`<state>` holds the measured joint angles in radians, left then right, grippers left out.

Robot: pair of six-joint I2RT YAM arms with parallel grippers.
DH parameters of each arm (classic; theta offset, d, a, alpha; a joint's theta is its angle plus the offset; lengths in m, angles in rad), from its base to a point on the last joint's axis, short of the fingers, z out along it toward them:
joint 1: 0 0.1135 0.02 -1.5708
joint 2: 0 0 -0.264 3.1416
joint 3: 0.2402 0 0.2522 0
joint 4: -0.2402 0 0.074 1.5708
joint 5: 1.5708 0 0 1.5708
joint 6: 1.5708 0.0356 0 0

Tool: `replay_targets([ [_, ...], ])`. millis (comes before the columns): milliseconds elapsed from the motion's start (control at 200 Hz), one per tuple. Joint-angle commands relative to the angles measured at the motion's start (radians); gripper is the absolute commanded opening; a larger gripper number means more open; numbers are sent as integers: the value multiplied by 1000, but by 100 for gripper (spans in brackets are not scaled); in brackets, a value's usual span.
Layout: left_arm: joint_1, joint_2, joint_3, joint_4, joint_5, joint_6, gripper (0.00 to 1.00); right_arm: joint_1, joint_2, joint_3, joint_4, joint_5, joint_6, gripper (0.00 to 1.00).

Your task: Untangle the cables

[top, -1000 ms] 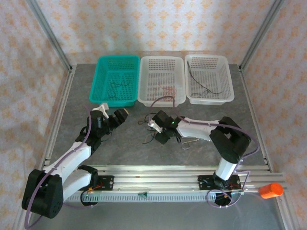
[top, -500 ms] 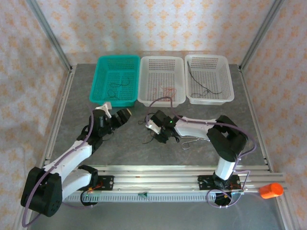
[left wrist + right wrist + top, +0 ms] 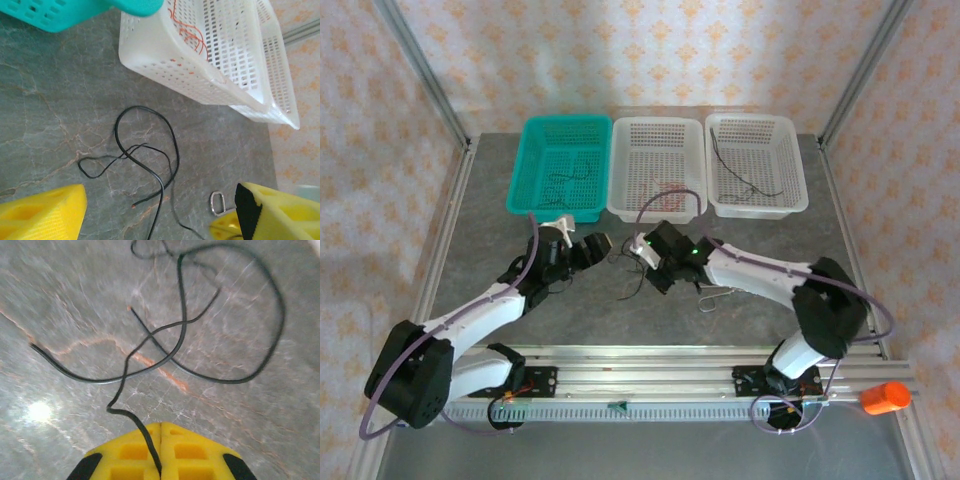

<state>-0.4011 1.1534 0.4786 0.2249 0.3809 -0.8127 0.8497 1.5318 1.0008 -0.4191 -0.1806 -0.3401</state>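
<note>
My right gripper is holding a cable that runs through the other black cable's loop (image 3: 183,322), so my left gripper should hold the other cable's loose end (image 3: 75,376) while my right gripper pulls.
A loose tangle of thin black cables (image 3: 146,159) lies on the grey table in front of the baskets; from above it shows as the cables (image 3: 634,282). My right gripper (image 3: 161,427) is shut on one black cable (image 3: 131,358), which runs out from between its yellow fingers into the loops. From above, the right gripper (image 3: 653,272) sits just right of the tangle. My left gripper (image 3: 155,222) is open, hanging over the tangle with its fingers (image 3: 42,212) on either side, touching nothing. From above, the left gripper (image 3: 598,246) is just left of the cables.
Three baskets line the back: a teal basket (image 3: 520,182) with black wires, a middle white basket (image 3: 657,214) with orange-red wires (image 3: 191,34), and a right white basket (image 3: 760,208) with black wires. A silver clip (image 3: 218,201) lies right of the tangle. An orange object (image 3: 882,397) sits front right.
My left arm has swung right toward the tangle. The right arm's elbow has shifted right and its gripper has drawn back a little with the cable.
</note>
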Motion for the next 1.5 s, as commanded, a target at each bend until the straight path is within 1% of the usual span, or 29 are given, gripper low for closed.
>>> replay_targets([
  [0, -21, 33, 42, 11, -31, 4, 79, -3, -93, 24, -80, 4, 46, 0],
  [175, -68, 64, 66, -1, -57, 31, 80, -4, -197, 101, -126, -16, 65, 0],
  [325, -114, 88, 87, -34, -102, 67, 81, -4, -209, 160, -173, -5, 59, 0],
  [481, -157, 122, 99, -41, -142, 92, 82, -4, -237, 190, -178, -6, 76, 0],
  [641, -212, 155, 108, 20, -144, 116, 85, -3, -258, 219, -170, -14, 93, 0],
  [726, -251, 158, 109, 46, -153, 155, 87, -3, -256, 232, -170, 13, 104, 0],
  [861, -311, 131, 86, 50, -219, 207, 88, -5, -241, 261, -165, 76, 128, 0],
  [1056, -338, 62, 47, 15, -331, 221, 86, -5, -207, 303, -177, 94, 140, 0],
  [1111, -345, 47, 42, 10, -350, 221, 86, -5, -203, 307, -173, 85, 143, 0],
  [1126, -348, 46, 42, 10, -355, 245, 86, -5, -201, 309, -173, 80, 143, 0],
  [1186, -354, 43, 45, 20, -359, 256, 87, -5, -194, 320, -176, 65, 148, 0],
  [1257, -356, 65, 63, 42, -335, 268, 91, -6, -189, 328, -178, 46, 153, 0],
  [1337, -367, 102, 106, 46, -320, 281, 93, -6, -187, 337, -183, 33, 163, 0],
  [1497, -383, 174, 165, 53, -387, 274, 93, -5, -189, 356, -188, -6, 177, 0],
])
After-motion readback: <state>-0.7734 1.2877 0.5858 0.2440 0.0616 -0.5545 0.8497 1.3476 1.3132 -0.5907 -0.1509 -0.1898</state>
